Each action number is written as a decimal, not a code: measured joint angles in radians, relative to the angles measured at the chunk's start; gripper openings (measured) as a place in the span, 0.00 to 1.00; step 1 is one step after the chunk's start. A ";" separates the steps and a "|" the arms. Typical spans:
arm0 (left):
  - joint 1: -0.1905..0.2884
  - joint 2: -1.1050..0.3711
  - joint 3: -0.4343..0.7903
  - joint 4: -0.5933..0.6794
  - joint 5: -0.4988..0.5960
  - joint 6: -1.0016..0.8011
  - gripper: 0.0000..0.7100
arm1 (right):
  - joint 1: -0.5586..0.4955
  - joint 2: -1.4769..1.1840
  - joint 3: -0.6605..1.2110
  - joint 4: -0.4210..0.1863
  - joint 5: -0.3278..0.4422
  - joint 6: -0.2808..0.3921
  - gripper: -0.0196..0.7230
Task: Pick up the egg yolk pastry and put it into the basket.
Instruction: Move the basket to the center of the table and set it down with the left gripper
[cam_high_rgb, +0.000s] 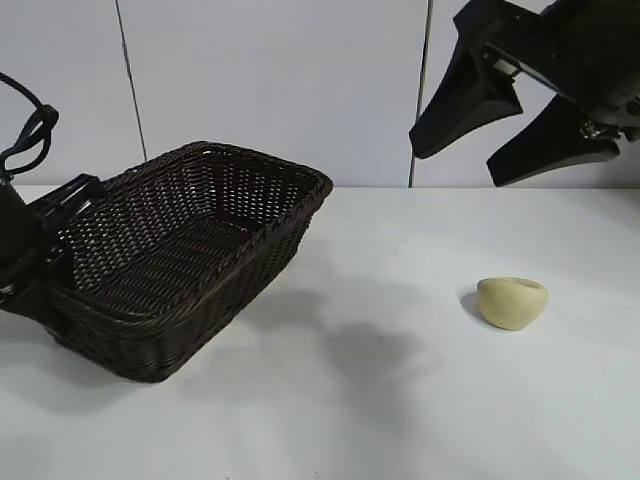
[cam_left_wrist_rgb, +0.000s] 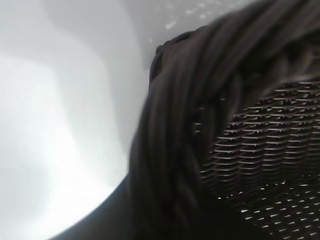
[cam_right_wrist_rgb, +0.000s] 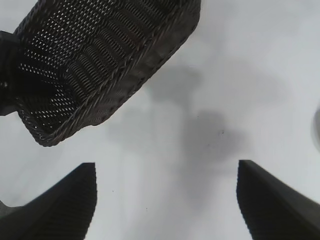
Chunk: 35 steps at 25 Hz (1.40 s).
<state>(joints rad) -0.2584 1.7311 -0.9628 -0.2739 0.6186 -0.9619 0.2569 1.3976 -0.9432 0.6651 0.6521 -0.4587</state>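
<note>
The basket is crooked and far from the egg yolk pastry. My left gripper should first swing the basket straight and put it down next to the pastry.
The egg yolk pastry, a small pale yellow bun, lies on the white table at the right, and a sliver of it shows at the edge of the right wrist view. The dark woven basket stands tilted at the left, its left end raised. My left gripper is shut on that end's braided rim, which fills the left wrist view. High above the pastry, my right gripper hangs open and holds nothing. The basket looks empty from there.
The white table stretches bare between the basket and the pastry. A pale wall with vertical seams stands behind. A black cable loops above the left arm at the far left.
</note>
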 joint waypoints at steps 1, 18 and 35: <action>0.007 -0.003 -0.012 0.002 0.020 0.021 0.14 | 0.000 0.000 0.000 0.000 0.000 0.000 0.77; 0.058 -0.006 -0.206 -0.128 0.235 0.581 0.14 | 0.000 0.000 -0.001 0.000 0.000 0.000 0.77; 0.109 0.172 -0.438 -0.175 0.492 1.080 0.14 | 0.000 0.000 -0.001 -0.001 0.003 -0.002 0.77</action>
<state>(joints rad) -0.1496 1.9033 -1.4005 -0.4491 1.1105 0.1179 0.2569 1.3976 -0.9443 0.6641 0.6548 -0.4606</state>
